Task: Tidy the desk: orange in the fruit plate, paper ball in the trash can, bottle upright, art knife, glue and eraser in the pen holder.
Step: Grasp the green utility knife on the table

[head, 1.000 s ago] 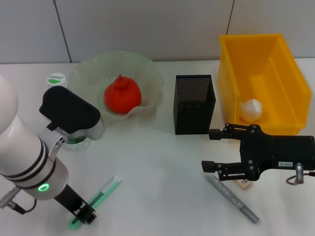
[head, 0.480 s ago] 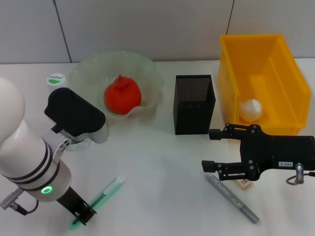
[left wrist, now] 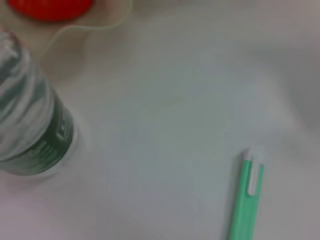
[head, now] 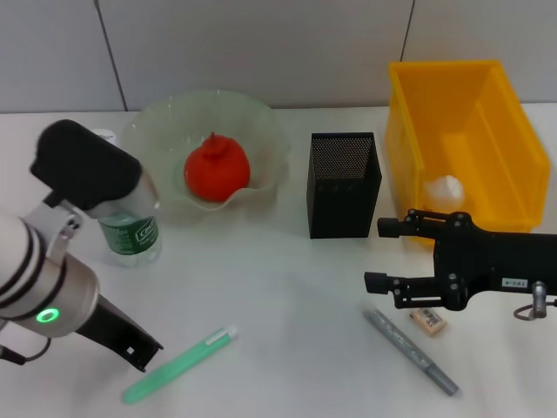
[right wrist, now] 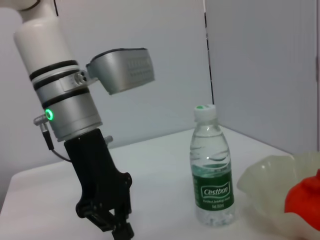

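Note:
Next, I take the green utility knife (head: pixel 180 364) by its green body with my left gripper and pass the white end (head: pixel 228 333) to my right gripper, because the utility knife is far from my right gripper.
The orange (head: pixel 216 170) lies in the glass fruit plate (head: pixel 261 131). The clear bottle (head: pixel 130 235) with a green label stands upright left of the plate, also seen as the bottle (right wrist: pixel 212 172). A green utility knife (head: pixel 178 364) lies on the table near my left gripper (head: pixel 139 350), apart from it. My right gripper (head: pixel 381 254) is open and empty, hovering in front of the black mesh pen holder (head: pixel 344 183). The eraser (head: pixel 428 320) and the grey glue stick (head: pixel 409 350) lie just below it. The paper ball (head: pixel 444 187) rests in the yellow trash can (head: pixel 409 113).
The table's back edge meets a grey wall behind the plate and bin. White tabletop stretches between the utility knife and the glue stick. My left arm's bulky wrist (head: pixel 83 165) hangs over the table beside the bottle.
My left arm has swung left and back, uncovering the standing bottle. The utility knife lies slightly shifted and fully visible. My right gripper has edged right, revealing the eraser.

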Controlling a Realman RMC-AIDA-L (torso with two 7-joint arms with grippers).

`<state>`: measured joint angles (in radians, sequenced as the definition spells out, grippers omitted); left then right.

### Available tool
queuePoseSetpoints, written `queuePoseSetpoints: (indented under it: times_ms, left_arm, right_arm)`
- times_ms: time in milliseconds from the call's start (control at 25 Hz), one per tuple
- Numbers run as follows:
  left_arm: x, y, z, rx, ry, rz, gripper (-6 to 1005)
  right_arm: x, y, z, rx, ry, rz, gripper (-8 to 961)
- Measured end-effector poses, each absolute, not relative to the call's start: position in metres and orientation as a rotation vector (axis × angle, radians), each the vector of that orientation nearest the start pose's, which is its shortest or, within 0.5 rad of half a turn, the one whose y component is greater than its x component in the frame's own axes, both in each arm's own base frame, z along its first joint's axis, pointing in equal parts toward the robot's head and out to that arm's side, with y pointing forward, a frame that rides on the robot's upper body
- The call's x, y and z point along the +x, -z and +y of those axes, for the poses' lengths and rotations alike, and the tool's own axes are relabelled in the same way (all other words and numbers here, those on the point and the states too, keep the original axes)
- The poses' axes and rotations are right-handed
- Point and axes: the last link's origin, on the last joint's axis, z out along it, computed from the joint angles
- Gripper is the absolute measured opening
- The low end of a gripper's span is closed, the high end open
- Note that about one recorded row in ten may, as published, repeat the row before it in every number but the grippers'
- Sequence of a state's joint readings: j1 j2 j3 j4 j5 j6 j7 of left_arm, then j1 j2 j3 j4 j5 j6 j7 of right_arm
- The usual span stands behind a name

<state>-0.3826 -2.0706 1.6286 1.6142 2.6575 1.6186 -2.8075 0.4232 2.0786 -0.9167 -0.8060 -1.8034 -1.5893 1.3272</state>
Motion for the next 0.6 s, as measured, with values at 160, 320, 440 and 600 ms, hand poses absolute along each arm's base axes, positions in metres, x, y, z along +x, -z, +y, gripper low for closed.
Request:
queuePoseSetpoints:
  times_ms: [160, 320, 440, 600]
  left_arm:
    - [-0.198, 0.007, 0.297, -2.482, -0.624, -1.044, 20]
    - [-0.195, 0.01, 0.297, -2.502, -0.628, -1.017, 30]
    - [-0.193, 0.015, 0.297, -2.512, -0.641, -0.995, 38]
    - [-0.192, 0.024, 0.296, -2.529, -0.681, -0.979, 115]
  right_arm:
    - [0.246, -0.006, 0.314, -2.777, -0.754, 0.387, 825]
    - [0.246, -0.006, 0.314, -2.778, -0.756, 0.39, 825]
    - [0.245, -0.006, 0.313, -2.782, -0.76, 0.388, 825]
    - [0.244, -0.005, 0.313, -2.787, -0.761, 0.384, 825]
